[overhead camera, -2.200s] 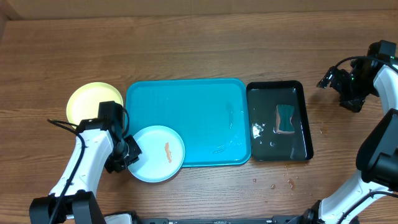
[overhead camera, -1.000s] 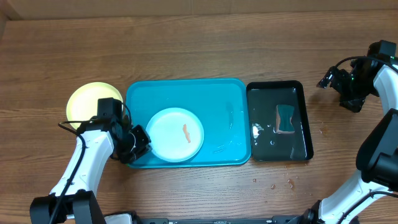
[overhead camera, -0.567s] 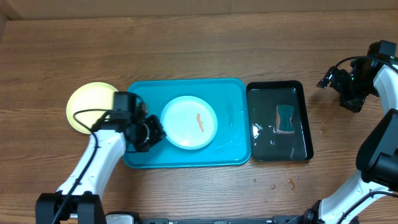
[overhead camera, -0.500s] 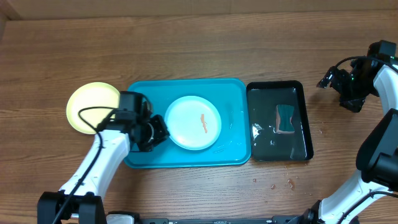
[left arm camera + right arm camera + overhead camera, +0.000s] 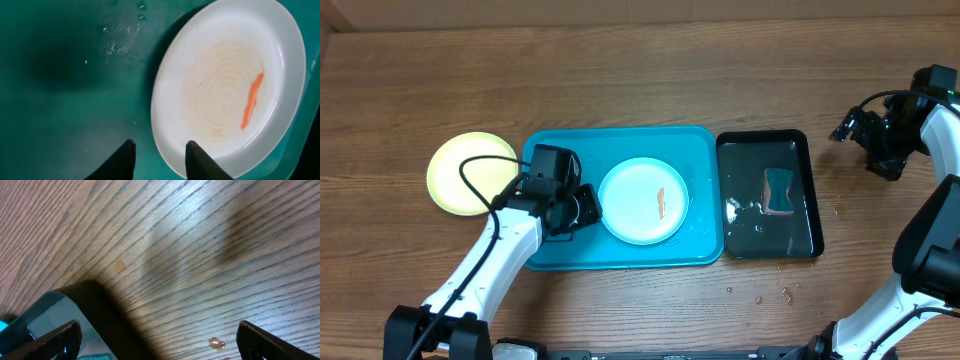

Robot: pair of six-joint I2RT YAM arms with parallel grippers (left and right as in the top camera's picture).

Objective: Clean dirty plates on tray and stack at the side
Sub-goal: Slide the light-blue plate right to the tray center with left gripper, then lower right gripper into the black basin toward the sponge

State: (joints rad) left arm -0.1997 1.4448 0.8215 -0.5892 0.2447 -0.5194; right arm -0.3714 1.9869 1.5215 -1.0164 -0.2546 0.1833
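The plate's rim point(image 5: 162, 152) runs at a slant across the open fingers of my left gripper, so I should move along the plate's rim to where it lines point(image 5: 152, 107) up with them and pinch it there.
A pale, bluish-white plate point(image 5: 643, 200) with an orange-red smear point(image 5: 660, 203) lies flat on the turquoise tray point(image 5: 620, 150), right of its middle. In the left wrist view the plate point(image 5: 225, 85) fills the right half, its smear point(image 5: 251, 100) near the far rim. My left gripper point(image 5: 588, 205) sits at the plate's left rim, over the tray. Its jaws point(image 5: 161, 161) stand apart, one finger point(image 5: 200, 162) over the rim and the other beside it. A pale yellow-green plate point(image 5: 470, 172) rests on the table left of the tray. My right gripper point(image 5: 850, 128) hovers open at the far right, empty point(image 5: 160, 345).
A glossy black tray point(image 5: 805, 200) with water and a teal-and-orange sponge point(image 5: 779, 190) stands against the turquoise tray's right side. Water drops point(image 5: 775, 293) dot the wood in front of it. The black tray's corner point(image 5: 75, 310) shows in the right wrist view.
My left gripper has carried the pale plate rightward from the tray's left part to right of centre. Its jaws have come apart from the rim. The right arm has not moved.
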